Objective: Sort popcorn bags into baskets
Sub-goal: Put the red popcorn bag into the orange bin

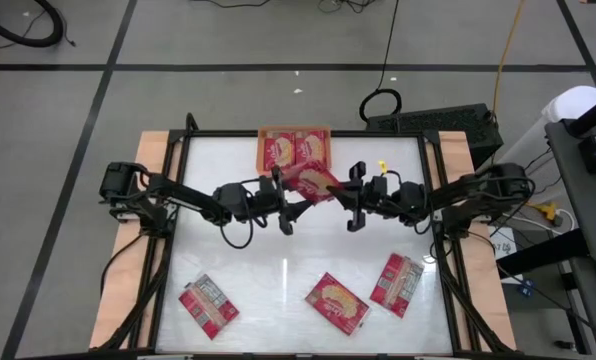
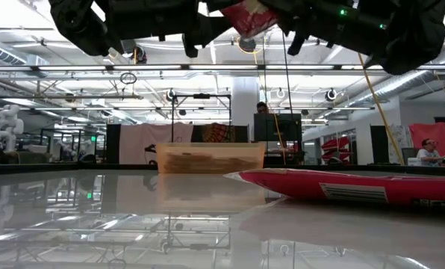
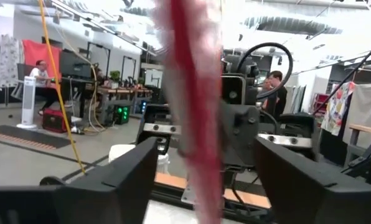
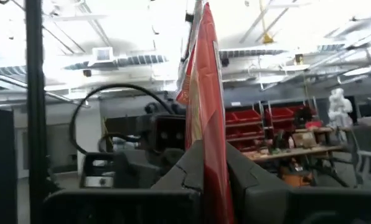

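Observation:
My left gripper needs to take the bag's loose end [image 1: 291, 177] and put the bag down face up in the tray, because the lifted bag [image 1: 313, 181] is standing on edge in my right gripper.
A red popcorn bag [image 1: 311, 181] is held in the air just in front of the orange tray [image 1: 260, 150], which holds two bags [image 1: 294, 149]. My right gripper [image 1: 332, 192] reaches in from the right and is shut on the lifted bag. My left gripper [image 1: 298, 203] comes from the left and is open. Its fingers stand wide apart on either side of the bag [image 3: 197, 124] and do not touch it. Three more bags [image 1: 209, 305] [image 1: 336, 303] [image 1: 397, 283] lie flat near the table's near edge. In the low view the lifted bag [image 2: 249, 16] sits high above the tray [image 2: 210, 158]. My right gripper pinches the bag's right-hand end [image 4: 209, 146] between its two fingers [image 4: 185, 171]. It comes in roughly level from the table's right side. The bag is lifted clear of the table and stands on edge, sticking out past the fingertips toward the left arm.
The tray sits at the middle of the table's far edge. Black frame rails [image 1: 178, 200] run along the table's left and right sides. The glossy tabletop [image 1: 278, 260] lies bare between the arms and the three near bags. People sit at desks in the room behind.

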`<move>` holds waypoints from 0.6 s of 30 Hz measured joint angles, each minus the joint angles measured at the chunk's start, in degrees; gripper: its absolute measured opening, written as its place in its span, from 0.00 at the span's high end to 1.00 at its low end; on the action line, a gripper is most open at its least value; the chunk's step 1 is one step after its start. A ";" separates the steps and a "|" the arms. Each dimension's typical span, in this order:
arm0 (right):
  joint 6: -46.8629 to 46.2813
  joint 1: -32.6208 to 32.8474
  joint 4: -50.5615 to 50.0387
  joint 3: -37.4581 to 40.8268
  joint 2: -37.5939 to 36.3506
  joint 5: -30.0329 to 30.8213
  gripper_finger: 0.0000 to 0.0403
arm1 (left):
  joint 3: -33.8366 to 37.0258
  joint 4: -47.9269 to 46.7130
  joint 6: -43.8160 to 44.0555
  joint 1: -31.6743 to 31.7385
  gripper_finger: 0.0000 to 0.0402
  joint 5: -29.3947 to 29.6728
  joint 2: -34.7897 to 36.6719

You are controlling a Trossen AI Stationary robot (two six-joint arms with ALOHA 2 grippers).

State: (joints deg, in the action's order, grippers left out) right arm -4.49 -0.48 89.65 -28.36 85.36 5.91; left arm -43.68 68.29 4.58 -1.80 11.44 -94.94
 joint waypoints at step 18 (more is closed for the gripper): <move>3.74 0.60 -0.12 -1.40 -0.50 0.28 0.94 | 0.02 2.24 -0.28 0.80 0.95 -3.00 0.49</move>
State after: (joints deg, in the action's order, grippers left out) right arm -0.75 0.12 89.53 -29.76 84.86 6.19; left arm -43.66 70.54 4.30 -1.00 8.43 -94.44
